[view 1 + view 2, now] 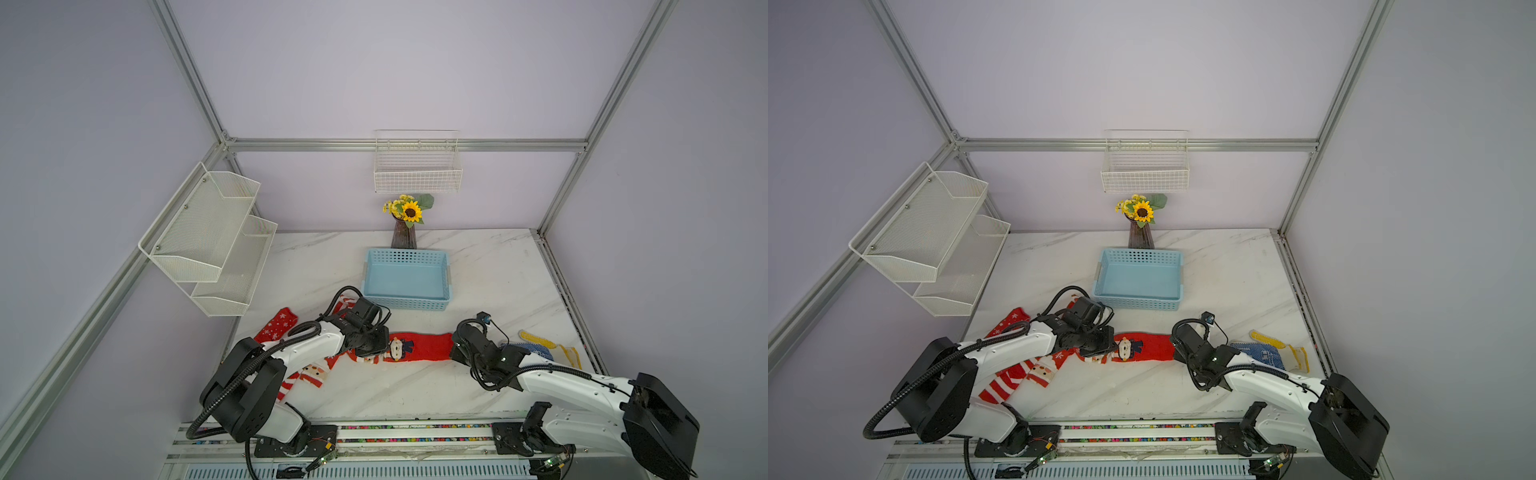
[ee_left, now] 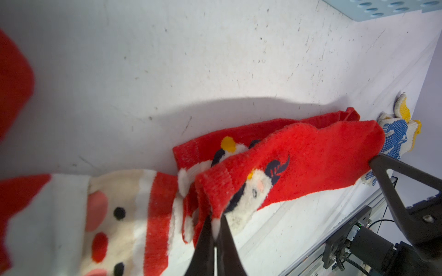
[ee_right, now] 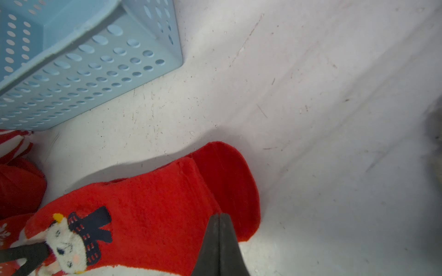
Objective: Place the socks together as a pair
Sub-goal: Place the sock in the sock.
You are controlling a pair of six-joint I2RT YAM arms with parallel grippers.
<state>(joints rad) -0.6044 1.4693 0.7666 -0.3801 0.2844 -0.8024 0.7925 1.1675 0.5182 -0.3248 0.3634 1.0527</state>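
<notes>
The robot's left gripper is bunching the upper snowman sock's cuff short of the lower sock's cuff (image 2: 186, 153), so the robot should let go of the upper cuff next and then pinch both cuffs (image 2: 197, 180) together.
A red snowman sock (image 1: 424, 347) (image 1: 1150, 347) lies stretched between both grippers at mid-table. My left gripper (image 1: 374, 356) (image 2: 216, 227) is shut on its cuff, with white fabric pinched between the tips. My right gripper (image 1: 453, 352) (image 3: 218, 216) is shut on its toe end. A matching snowman sock (image 2: 198, 148) (image 3: 227, 172) lies just under it, its toe and cuff showing past the upper one. A Santa sock (image 1: 311, 374) (image 2: 114, 215), a striped sock (image 1: 1000, 384) and a snowflake sock (image 1: 278, 324) lie to the left, partly under the left arm.
A blue perforated basket (image 1: 407, 253) (image 3: 83, 71) stands behind the socks, with a sunflower vase (image 1: 404, 235) behind it. Blue and yellow dotted gloves (image 1: 540, 349) (image 2: 397, 133) lie to the right of the right gripper. White mesh shelves (image 1: 216, 241) and a wire basket (image 1: 417, 174) hang on the walls.
</notes>
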